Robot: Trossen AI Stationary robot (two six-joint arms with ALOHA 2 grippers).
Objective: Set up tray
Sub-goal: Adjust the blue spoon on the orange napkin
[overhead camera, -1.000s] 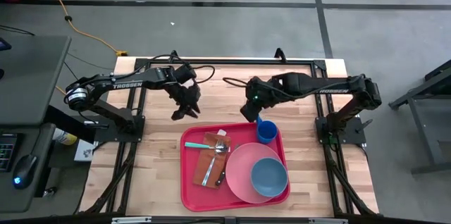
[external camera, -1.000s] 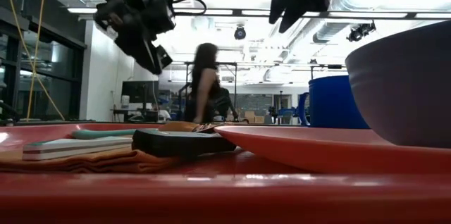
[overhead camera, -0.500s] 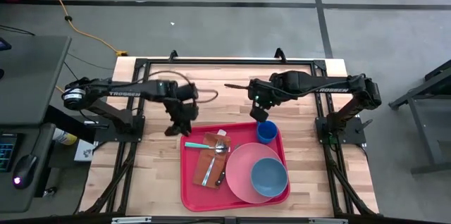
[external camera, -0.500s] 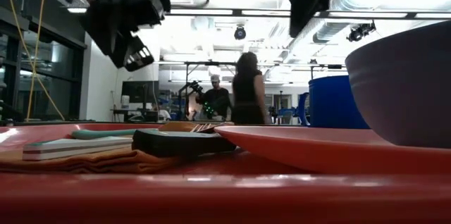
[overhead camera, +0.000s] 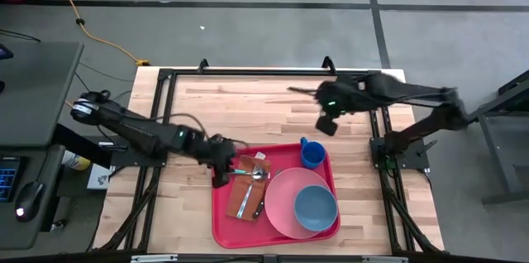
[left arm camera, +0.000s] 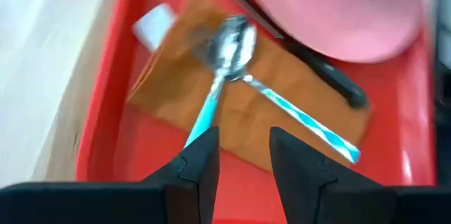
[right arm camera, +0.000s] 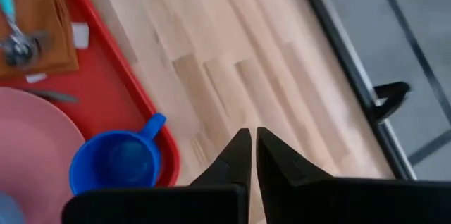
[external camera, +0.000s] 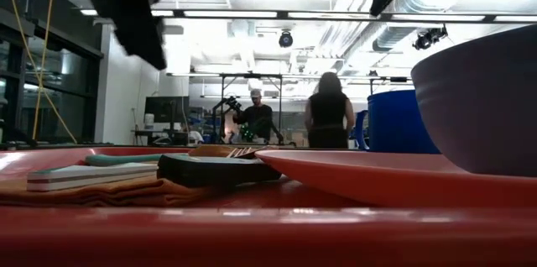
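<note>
My left gripper should grab the spoon's teal handle (overhead camera: 240,171) and turn the spoon parallel to the fork, since the spoon's head (overhead camera: 259,173) lies crooked over the fork's head.
The red tray (overhead camera: 223,228) lies on the wooden table. It carries a pink plate (overhead camera: 283,205) with a blue bowl (overhead camera: 315,207) in it, a blue cup (overhead camera: 312,155), and a brown napkin (left arm camera: 183,90) with a spoon (left arm camera: 229,41) and other cutlery. My left gripper (overhead camera: 219,169) (left arm camera: 243,155) hovers open over the tray's far left corner, with the napkin just beyond its fingers and nothing between them. My right gripper (overhead camera: 326,122) (right arm camera: 250,146) is shut on nothing. It hangs above bare table, beyond the tray's far right corner and away from the cup (right arm camera: 116,160).
A black frame (overhead camera: 248,73) runs along the table's far edge and down both sides. Bare wood (overhead camera: 248,110) lies between it and the tray. In the low view, people (external camera: 327,120) stand in the room behind the table.
My left gripper has come down from the far side of the table toward the near edge, to the tray's far left corner. My right gripper has left the blue cup, shut, and gone up and toward the table's far right. The cup has stayed in place.
</note>
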